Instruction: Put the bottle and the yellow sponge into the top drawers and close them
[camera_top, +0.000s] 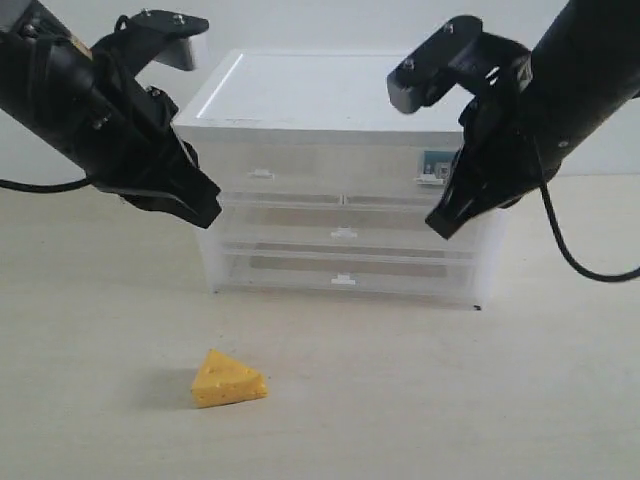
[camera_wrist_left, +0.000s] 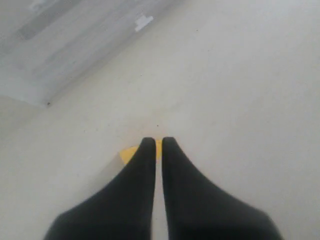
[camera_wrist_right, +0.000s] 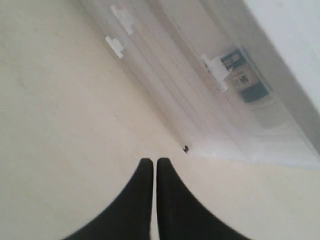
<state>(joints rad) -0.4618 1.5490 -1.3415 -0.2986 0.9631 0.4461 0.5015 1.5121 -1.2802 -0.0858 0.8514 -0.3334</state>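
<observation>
The empty top drawer (camera_top: 300, 165) is closed, so my left gripper needs to turn, grab its tab handle and pull the drawer open before it gets the yellow sponge.
The yellow sponge (camera_top: 228, 379) lies on the table in front of the cabinet, left of its middle. In the left wrist view a sliver of the sponge (camera_wrist_left: 128, 153) peeks out behind the fingertips. The bottle (camera_top: 437, 165) shows through the right top drawer (camera_top: 400, 178); its teal label (camera_wrist_right: 244, 75) sits behind that drawer's tab handle (camera_wrist_right: 216, 71). The left top drawer (camera_top: 262, 172) looks pushed in and holds nothing I can see. My left gripper (camera_top: 207, 208) (camera_wrist_left: 156, 141) hangs shut and empty, high above the sponge. My right gripper (camera_top: 438, 226) (camera_wrist_right: 153, 161) is shut and empty by the cabinet's right front.
The white-topped cabinet (camera_top: 330, 90) stands at the back middle, with two full-width drawers (camera_top: 343, 233) below the top pair. Its lower front corner (camera_wrist_right: 186, 148) is close to my right fingertips. Bare tabletop (camera_top: 450, 400) spreads right of the sponge.
</observation>
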